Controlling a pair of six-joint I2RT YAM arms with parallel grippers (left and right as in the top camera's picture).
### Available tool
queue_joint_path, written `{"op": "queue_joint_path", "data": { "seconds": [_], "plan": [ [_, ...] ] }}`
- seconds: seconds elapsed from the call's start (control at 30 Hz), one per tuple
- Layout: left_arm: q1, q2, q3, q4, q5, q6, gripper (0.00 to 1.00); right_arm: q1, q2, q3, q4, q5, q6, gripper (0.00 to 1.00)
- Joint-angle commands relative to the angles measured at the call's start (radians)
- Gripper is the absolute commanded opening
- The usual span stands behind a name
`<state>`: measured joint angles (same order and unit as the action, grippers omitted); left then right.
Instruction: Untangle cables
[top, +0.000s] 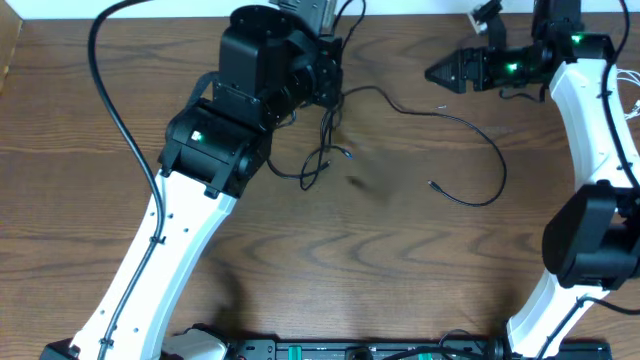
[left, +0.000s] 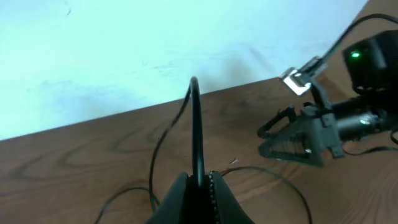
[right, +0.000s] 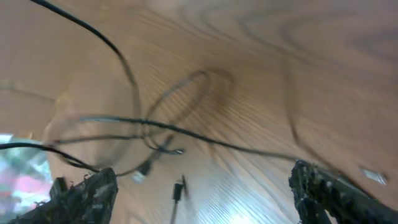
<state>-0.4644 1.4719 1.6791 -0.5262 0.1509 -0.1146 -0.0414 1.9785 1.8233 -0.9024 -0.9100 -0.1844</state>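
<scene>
A knot of crossed loops (top: 316, 167) hangs below my left gripper's cable, so my left gripper should stay still while my right gripper works the parts of cable (top: 329, 126) beside the knot apart.
Thin black cables (top: 470, 130) lie on the wooden table (top: 400, 260). One sweeps right from my left gripper (top: 335, 88) in a wide arc and ends in a small plug (top: 432, 184). A small knot of loops (top: 318, 160) sits below that gripper. In the left wrist view my left gripper (left: 199, 180) is shut on a black cable (left: 196, 124) that rises straight up from the jaws. My right gripper (top: 440, 72) hovers open at the back right, pointing left, apart from the cables. Its wrist view shows the right gripper (right: 205, 193) with nothing between its fingers, above crossed cables (right: 143, 127) and a plug end (right: 178, 190).
The left arm (top: 170, 230) slants across the table's left half. The right arm (top: 585, 150) stands along the right edge. A thick black robot wire (top: 115, 90) curves at the back left. A dark rail (top: 350, 350) runs along the front edge.
</scene>
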Motion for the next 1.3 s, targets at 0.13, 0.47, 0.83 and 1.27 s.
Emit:
{"op": "queue_joint_path", "data": {
  "seconds": [0.13,0.47,0.83,1.27],
  "plan": [
    [0.01,-0.031,0.001,0.028,-0.002,-0.076,0.07,0.116,-0.035,0.015,0.03,-0.041,-0.093,0.91],
    [0.017,-0.082,0.001,0.042,-0.066,-0.074,0.07,0.272,-0.002,0.013,0.024,0.212,0.122,0.86],
    [0.092,-0.085,0.001,0.014,-0.074,-0.074,0.07,0.379,-0.001,0.013,-0.024,0.34,0.493,0.79],
    [0.095,-0.064,-0.001,-0.034,-0.074,-0.069,0.07,0.471,-0.001,0.013,-0.092,0.407,0.54,0.74]
  ]
}}
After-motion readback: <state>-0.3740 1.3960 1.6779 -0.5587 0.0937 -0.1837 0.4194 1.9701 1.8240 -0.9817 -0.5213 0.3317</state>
